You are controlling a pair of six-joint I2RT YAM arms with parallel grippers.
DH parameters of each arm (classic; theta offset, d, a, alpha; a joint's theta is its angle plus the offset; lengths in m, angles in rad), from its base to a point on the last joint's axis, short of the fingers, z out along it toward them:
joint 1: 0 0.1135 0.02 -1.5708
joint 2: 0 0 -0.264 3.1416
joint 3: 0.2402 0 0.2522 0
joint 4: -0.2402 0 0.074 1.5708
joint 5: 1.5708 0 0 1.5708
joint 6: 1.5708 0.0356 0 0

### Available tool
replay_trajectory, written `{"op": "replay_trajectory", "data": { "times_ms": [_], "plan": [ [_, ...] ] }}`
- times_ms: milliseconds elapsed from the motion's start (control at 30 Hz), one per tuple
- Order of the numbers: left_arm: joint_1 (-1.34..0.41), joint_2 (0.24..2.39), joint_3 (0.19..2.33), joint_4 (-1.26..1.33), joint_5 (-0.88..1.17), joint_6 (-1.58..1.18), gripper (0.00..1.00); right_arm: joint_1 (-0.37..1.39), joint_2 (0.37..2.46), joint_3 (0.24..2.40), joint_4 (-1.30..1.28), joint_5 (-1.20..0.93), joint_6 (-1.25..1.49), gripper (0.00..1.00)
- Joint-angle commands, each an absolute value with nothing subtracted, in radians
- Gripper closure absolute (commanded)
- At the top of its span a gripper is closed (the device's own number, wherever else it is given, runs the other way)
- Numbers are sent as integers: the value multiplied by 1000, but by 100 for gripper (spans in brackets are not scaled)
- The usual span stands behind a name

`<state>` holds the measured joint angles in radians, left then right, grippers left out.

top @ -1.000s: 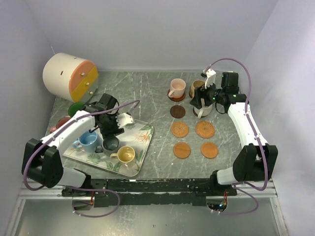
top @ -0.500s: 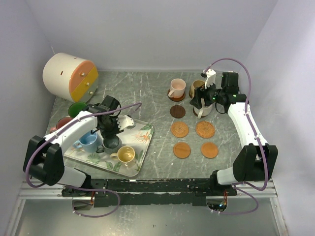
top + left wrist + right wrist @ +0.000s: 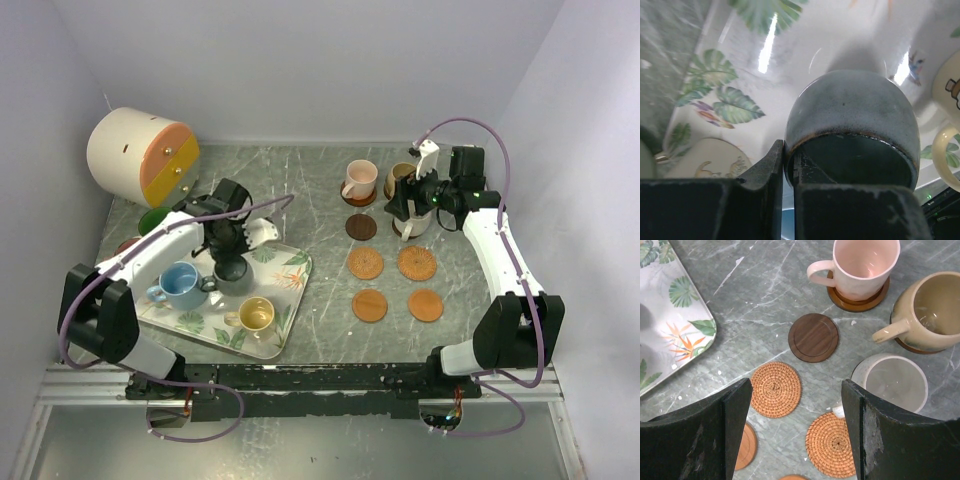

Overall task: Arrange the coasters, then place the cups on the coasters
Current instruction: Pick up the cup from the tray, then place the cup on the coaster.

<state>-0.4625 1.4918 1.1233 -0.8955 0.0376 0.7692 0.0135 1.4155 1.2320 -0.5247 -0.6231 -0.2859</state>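
Observation:
I should keep moving my open right gripper toward the grey cup and close it on the grey cup's far rim (image 3: 915, 167), because that rim is clear of my left gripper.
On the leaf-print tray (image 3: 290, 285) my left gripper (image 3: 231, 254) is shut on the rim of the dark grey cup (image 3: 231, 270). In the left wrist view one finger (image 3: 767, 170) lies outside the rim of the grey cup (image 3: 855, 115) and the other inside. The blue cup (image 3: 180, 283) and yellow cup (image 3: 256, 315) stand on the tray too. My right gripper (image 3: 797, 430) hangs open above the woven coasters (image 3: 775, 389), beside the cream cup (image 3: 892, 382). The pink cup (image 3: 865, 265) and tan cup (image 3: 935, 310) each stand on a coaster. A dark coaster (image 3: 813, 337) lies bare.
A big white-and-orange cylinder (image 3: 140, 155) lies at the back left. A green cup (image 3: 155, 220) and a red cup (image 3: 128, 245) stand left of the tray. Two flat tan coasters (image 3: 370, 305) lie nearest the front.
My left gripper has closed on the grey cup's rim, and the cup now shows farther back on the tray. The right arm has not moved.

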Motion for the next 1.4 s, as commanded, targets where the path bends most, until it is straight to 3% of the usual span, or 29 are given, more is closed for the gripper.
{"op": "replay_trajectory", "data": {
  "times_ms": [0, 633, 800, 1133, 1367],
  "plan": [
    [-474, 1499, 1272, -901, 35, 731, 93, 34, 1411, 1243, -481, -628, -240, 28],
    [-592, 1738, 1690, -564, 65, 240, 93, 224, 1448, 1313, -258, -453, -5, 30],
    [-640, 1818, 1753, -455, -32, 66, 93, 248, 1468, 1306, -221, -464, 38, 31],
    [-769, 1919, 1866, -427, -459, -217, 93, 294, 1467, 1255, -204, -428, 52, 32],
    [-814, 1933, 1902, -462, -572, -316, 93, 318, 1494, 1234, -191, -376, 78, 35]
  ]
}}
